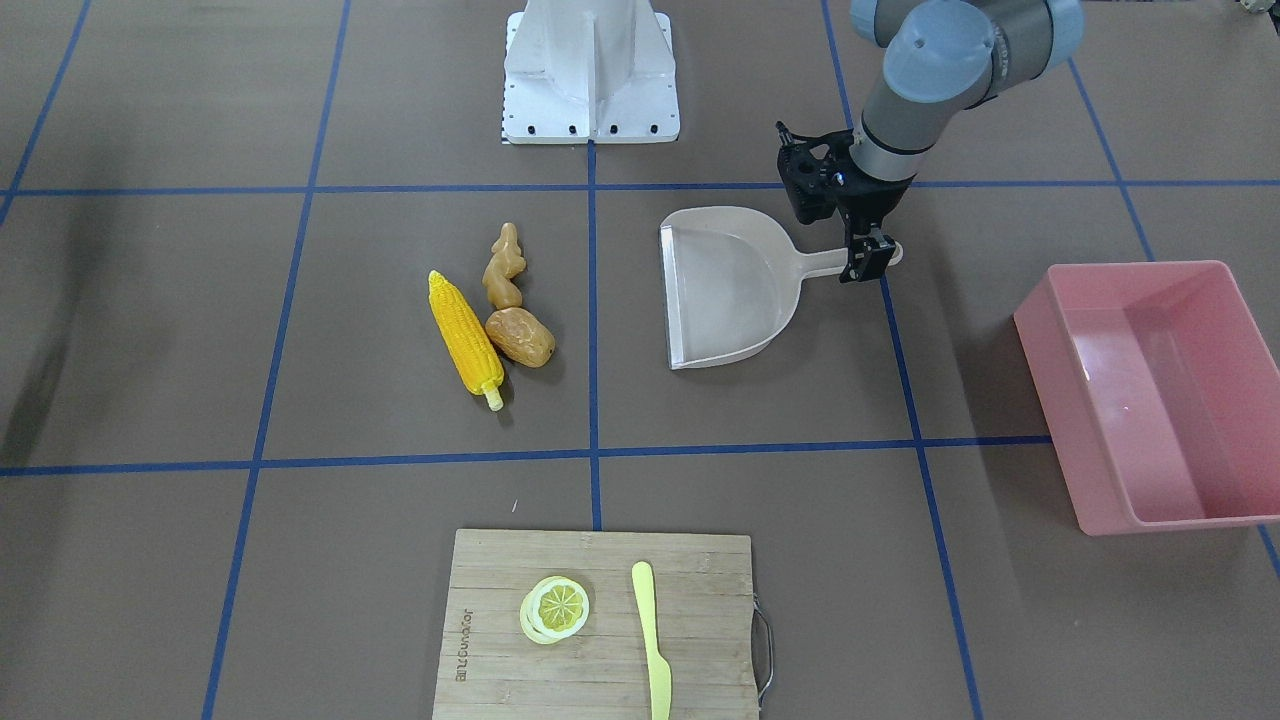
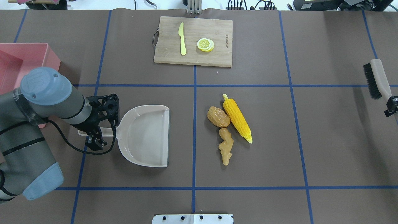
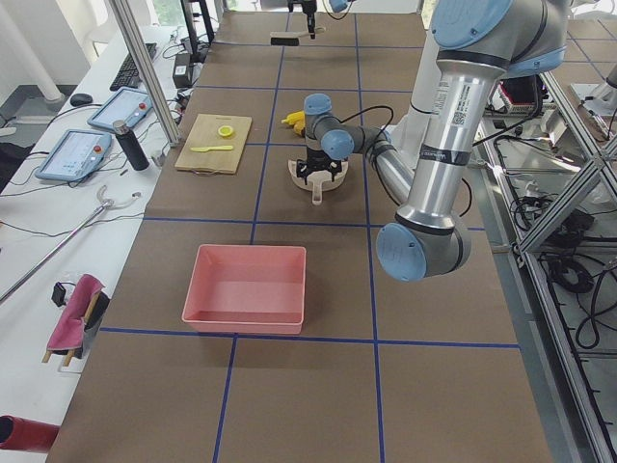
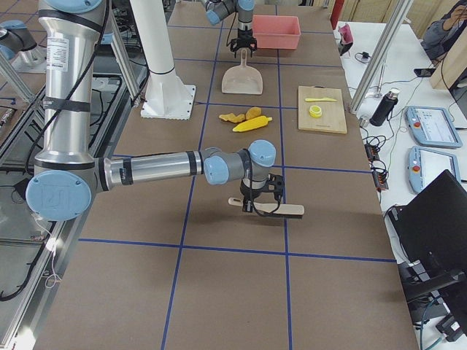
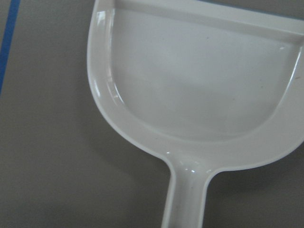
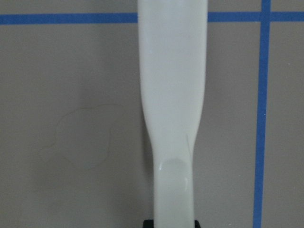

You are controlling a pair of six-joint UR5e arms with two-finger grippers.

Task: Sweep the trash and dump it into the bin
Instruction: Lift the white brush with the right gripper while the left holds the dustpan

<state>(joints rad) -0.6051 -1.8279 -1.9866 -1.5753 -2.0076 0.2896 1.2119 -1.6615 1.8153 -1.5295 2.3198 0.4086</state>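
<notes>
The beige dustpan's wide basin [image 1: 729, 288] has a raised side [image 1: 783, 312] curving around it, so the dustpan will keep all the trash together when I carry it.
The trash lies together mid-table: a yellow corn cob [image 1: 465, 335] [image 2: 237, 117], a tan ginger root [image 1: 503, 268] [image 2: 225, 149] and a brown potato [image 1: 520, 336] [image 2: 218, 117]. A beige dustpan [image 1: 725, 290] [image 2: 146, 137] [image 5: 199, 85] lies flat, its mouth facing the trash. My left gripper [image 1: 868, 255] [image 2: 95, 137] straddles its handle with the jaws open. The pink bin [image 1: 1130, 268] [image 2: 31, 51] stands empty beyond the left arm. My right gripper [image 2: 391, 107] [image 4: 263, 204] is shut on the handle of a black-bristled brush [image 2: 376, 77] [image 6: 171, 95] at the table's right end.
A wooden cutting board [image 1: 600, 660] [image 2: 217, 31] at the far side from the robot carries a lemon slice [image 1: 555, 608] and a yellow-green knife [image 1: 652, 640]. The robot's base plate [image 1: 590, 70] is at the near edge. Blue tape lines grid the brown table.
</notes>
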